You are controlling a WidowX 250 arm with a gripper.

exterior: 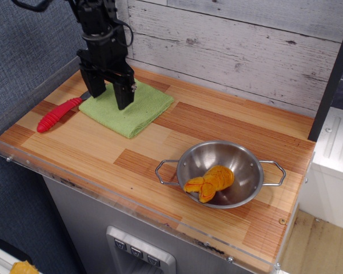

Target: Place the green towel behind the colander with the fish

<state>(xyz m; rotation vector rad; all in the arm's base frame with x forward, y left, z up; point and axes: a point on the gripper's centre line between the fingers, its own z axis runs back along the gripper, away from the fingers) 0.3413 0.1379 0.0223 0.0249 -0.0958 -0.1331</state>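
Observation:
Only the fork's metal end [86, 96] is tucked under the green towel's edge. So I expect the red-handled fork [59, 115] to stay behind, tines uncovered, when I move the towel.
The green towel [130, 110] lies folded flat at the back left of the wooden counter. My black gripper [105, 97] hangs straight down over the towel's left part, open, with one finger [124, 95] low on the cloth and the other at its left edge. The colander [220, 173] stands at the front right with its wire handles to the left and right. The orange-and-yellow fish [209, 182] lies inside it. The gripper is far to the left of the colander.
A red-handled fork [58, 113] lies just left of the towel, partly under its edge. A clear acrylic rim [74, 184] runs along the counter's front and left. A grey plank wall [246, 51] stands behind. A dark post [332, 74] rises at the right.

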